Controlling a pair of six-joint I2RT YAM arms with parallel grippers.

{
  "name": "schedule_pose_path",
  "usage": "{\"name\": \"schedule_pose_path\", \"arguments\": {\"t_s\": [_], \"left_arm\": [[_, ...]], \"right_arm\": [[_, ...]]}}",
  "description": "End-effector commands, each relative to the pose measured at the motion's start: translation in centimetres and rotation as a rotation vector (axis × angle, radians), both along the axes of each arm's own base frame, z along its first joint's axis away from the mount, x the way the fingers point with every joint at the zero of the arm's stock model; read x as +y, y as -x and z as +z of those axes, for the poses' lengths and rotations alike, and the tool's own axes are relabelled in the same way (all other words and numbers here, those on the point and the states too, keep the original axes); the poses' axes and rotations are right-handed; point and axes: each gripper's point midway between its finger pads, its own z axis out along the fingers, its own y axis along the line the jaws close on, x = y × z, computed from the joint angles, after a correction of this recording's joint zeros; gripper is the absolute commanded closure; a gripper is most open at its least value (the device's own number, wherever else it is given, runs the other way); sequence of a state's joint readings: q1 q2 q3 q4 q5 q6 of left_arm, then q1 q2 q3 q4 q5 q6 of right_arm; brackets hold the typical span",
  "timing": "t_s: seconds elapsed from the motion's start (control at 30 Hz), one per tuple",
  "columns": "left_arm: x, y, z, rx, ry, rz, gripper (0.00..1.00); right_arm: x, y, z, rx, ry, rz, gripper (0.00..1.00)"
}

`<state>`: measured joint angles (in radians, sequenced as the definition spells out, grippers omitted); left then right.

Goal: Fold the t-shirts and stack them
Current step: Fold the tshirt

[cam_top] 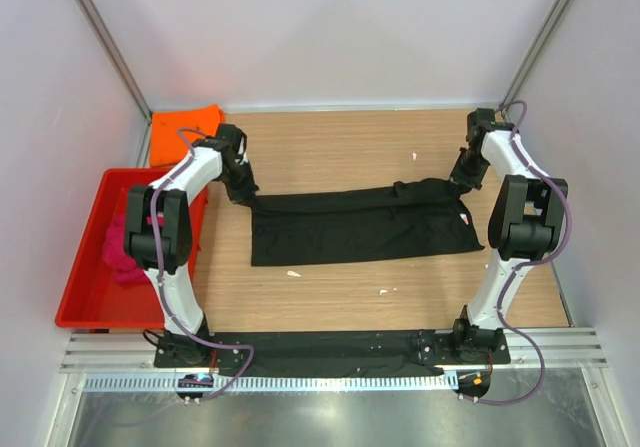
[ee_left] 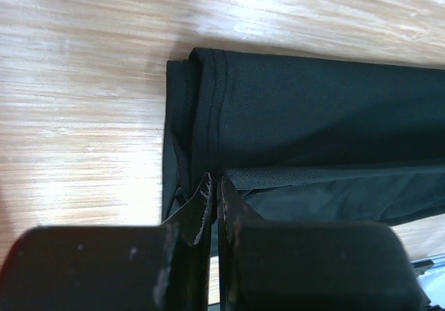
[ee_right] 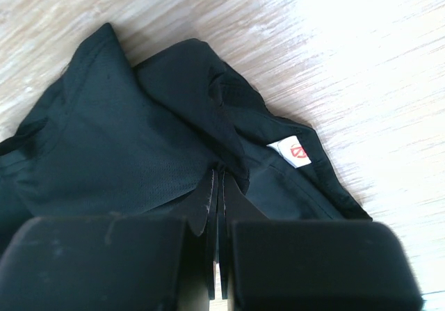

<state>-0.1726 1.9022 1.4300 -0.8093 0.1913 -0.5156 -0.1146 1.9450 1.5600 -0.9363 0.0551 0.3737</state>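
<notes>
Both my grippers are still to be opened, because the black t-shirt's back edge (cam_top: 428, 186) bunches up near its tag, and my right gripper should pull the bunched cloth (cam_top: 400, 190) straight.
The black t-shirt (cam_top: 360, 225) lies on the wooden table as a long band folded lengthwise, its small white tag (cam_top: 463, 218) near the right end. My left gripper (cam_top: 243, 189) is shut on its left end; the left wrist view shows the jaws (ee_left: 215, 180) pinching a cloth edge beside the hem (ee_left: 208, 102). My right gripper (cam_top: 462, 179) is shut on the right end; the right wrist view shows the jaws (ee_right: 221, 173) pinching a fold near the tag (ee_right: 297, 152). The orange t-shirt (cam_top: 185, 132) lies at the back left. The magenta-pink t-shirt (cam_top: 120, 252) lies crumpled in the tray.
A red plastic tray (cam_top: 85, 267) stands along the table's left edge, next to the left arm. White walls and metal posts close in the back and sides. Small white specks lie on the wood in front of the black shirt.
</notes>
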Motion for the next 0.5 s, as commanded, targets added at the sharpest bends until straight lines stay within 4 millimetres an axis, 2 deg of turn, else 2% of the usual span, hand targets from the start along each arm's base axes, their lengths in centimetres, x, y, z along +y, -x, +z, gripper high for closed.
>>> {"name": "schedule_pose_path", "arguments": {"t_s": [0.0,0.4,0.47], "left_arm": [[0.5,0.5,1.3,-0.033,-0.018,-0.011,1.0],[0.9,0.8,0.5,-0.01,-0.044,-0.013,1.0],[1.1,1.2,0.2,0.009,-0.054,-0.011,0.97]], "right_arm": [[-1.1,0.1,1.6,-0.052,0.048,-0.025,0.99],[-1.0,0.6,0.0,-0.018,0.042,-0.034,0.99],[-1.0,0.8,-0.2,-0.007,0.04,-0.031,0.99]]}}
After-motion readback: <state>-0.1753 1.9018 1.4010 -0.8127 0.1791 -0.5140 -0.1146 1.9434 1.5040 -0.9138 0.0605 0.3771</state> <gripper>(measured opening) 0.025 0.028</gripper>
